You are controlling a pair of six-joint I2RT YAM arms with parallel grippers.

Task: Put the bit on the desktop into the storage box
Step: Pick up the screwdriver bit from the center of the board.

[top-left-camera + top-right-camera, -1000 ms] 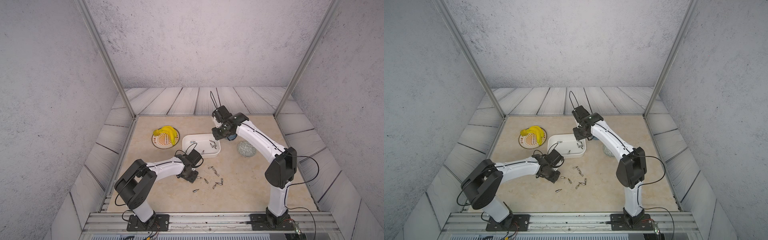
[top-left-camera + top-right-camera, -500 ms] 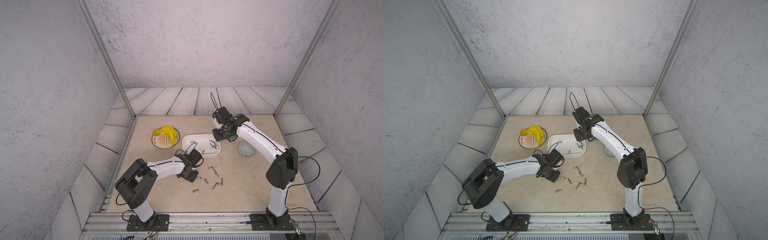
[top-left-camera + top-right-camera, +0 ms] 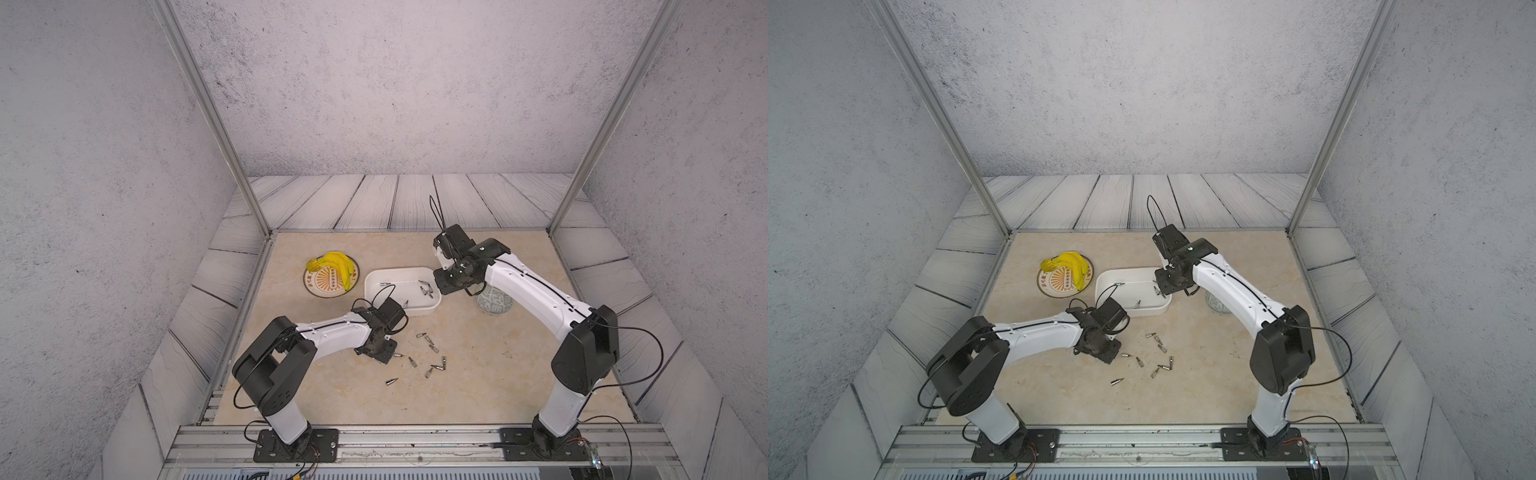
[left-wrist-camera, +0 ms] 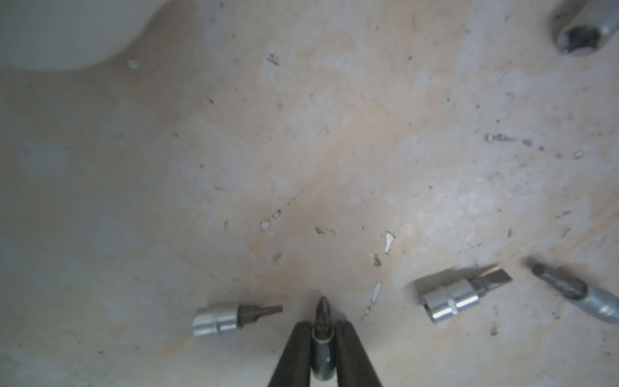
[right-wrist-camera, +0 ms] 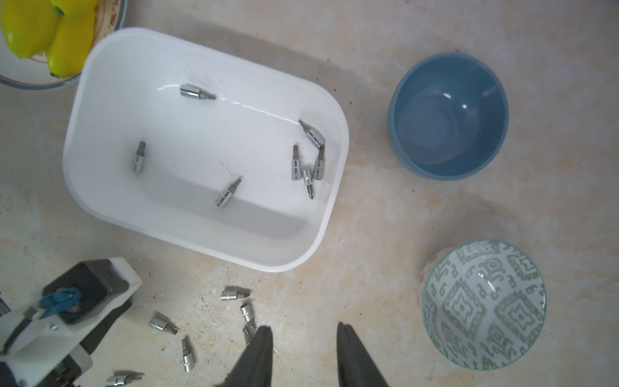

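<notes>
My right gripper is heading for the bit (image 3: 444, 363) nearest my right arm's base, which has its wide end (image 3: 444, 359) clear of other bits, and should keep moving until the fingers close there.
My left gripper (image 4: 322, 330) is shut on a small metal bit (image 4: 321, 311), low over the beige desktop (image 3: 478, 374); the bit's tip sticks out past the fingertips. In both top views this gripper (image 3: 383, 356) (image 3: 1108, 355) sits just in front of the white storage box (image 3: 419, 309) (image 3: 1142, 309). Several loose bits (image 3: 432, 347) (image 4: 221, 320) lie on the desktop beside it. My right gripper (image 5: 303, 331) is open and empty, held above the desktop by the box's right end (image 3: 440, 286). The box (image 5: 201, 140) holds several bits (image 5: 227, 194).
A plate with bananas (image 3: 331, 276) stands left of the box. A blue bowl (image 5: 449, 117) and a grey-patterned bowl (image 5: 482, 305) (image 3: 493, 301) stand to the box's right, partly under my right arm. Grey plank panels and aluminium rails border the desktop.
My left gripper's jaws have closed on a bit on the desktop. My left arm has stayed almost where it was, while my right arm has moved a little to the right and toward the front.
</notes>
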